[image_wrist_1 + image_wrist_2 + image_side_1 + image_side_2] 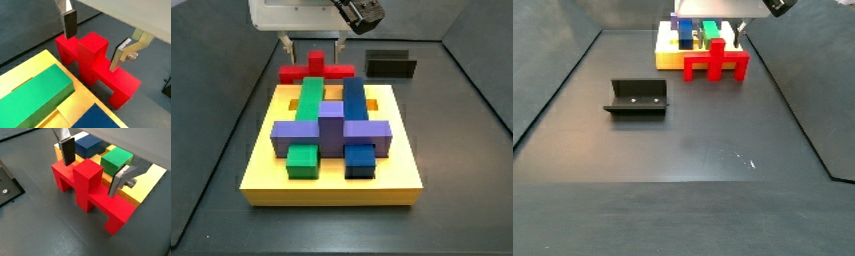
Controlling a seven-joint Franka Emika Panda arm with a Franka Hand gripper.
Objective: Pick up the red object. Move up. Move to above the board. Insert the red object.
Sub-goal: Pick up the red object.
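Note:
I expect the red object (317, 69) to sit astride the long green and blue bars when I lower it onto the board, since gaps show (101, 90) beneath its arms.
The red object (93, 62) is a cross-shaped block with a raised middle post. It rests on the dark floor right beside the yellow board (37, 67). It also shows in both side views (314, 72) (716, 64). My gripper (92, 49) is lowered over it and open. One finger stands on each side of the post, with a gap between each pad and the post. In the wrist view (91, 175) the fingers (67, 153) stand the same way. Nothing is held.
The board (331, 178) carries a purple cross piece (331, 128) and long green (310, 95) and blue (353, 95) bars. The fixture (637, 98) stands on the floor away from the board. Dark walls enclose the floor.

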